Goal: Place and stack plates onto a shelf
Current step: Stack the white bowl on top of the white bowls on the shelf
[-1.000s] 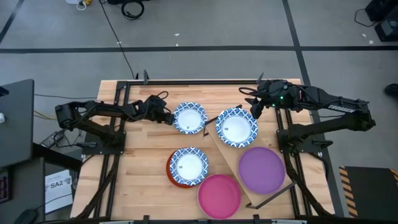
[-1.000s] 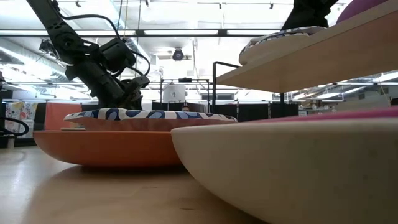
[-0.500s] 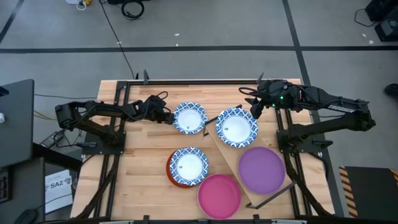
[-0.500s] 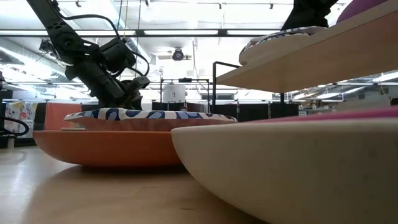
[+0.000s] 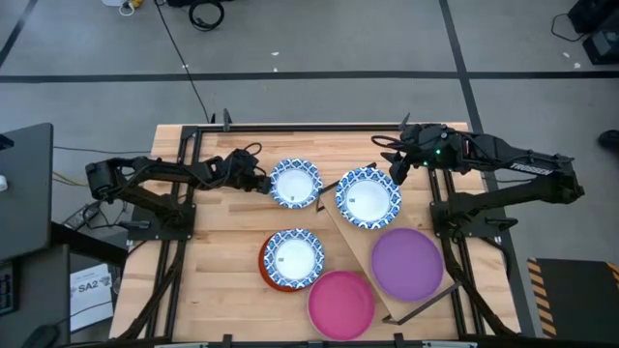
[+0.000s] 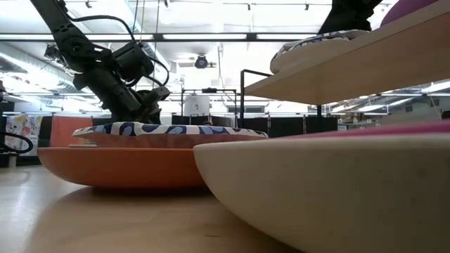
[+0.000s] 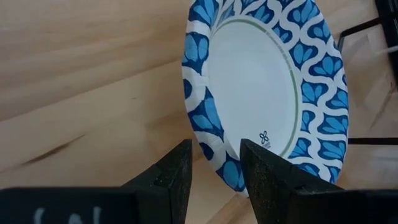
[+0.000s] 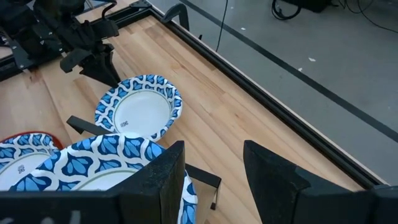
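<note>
My gripper will lift the blue-and-white plate [image 5: 296, 184] by one edge, and the plate will stay round because it has a raised, creased rim [image 7: 199, 84] all around.
A blue-and-white plate [image 5: 295, 183] lies flat on the tabletop at the far middle. My left gripper [image 5: 265, 184] is open at its left rim, one finger outside the rim and one over the plate [image 7: 261, 81]. A second blue-and-white plate [image 5: 368, 197] rests on the far end of the shelf [image 5: 354, 242], with a purple plate [image 5: 407, 263] on the shelf's near end. My right gripper [image 5: 395, 172] hovers open above the shelf plate's far right edge [image 8: 87, 162], holding nothing. A third patterned plate [image 5: 293, 257] sits on an orange-red plate [image 5: 270, 278]. A pink plate [image 5: 340, 303] lies at the near edge. My left gripper [image 7: 214, 171] comes slanting down from the table's left, with the plate's patterned rim [image 7: 211, 140] in the gap between its two fingers. Whether either finger touches the rim, I cannot tell. The plate lies flat on the table.
The shelf stands slantwise on thin black legs [image 5: 416, 311] at the table's right half. Black frame rails [image 5: 290, 127] run along the table's far edge, and the arm bases stand at both sides. Bare wood [image 5: 222, 227] shows on the left.
</note>
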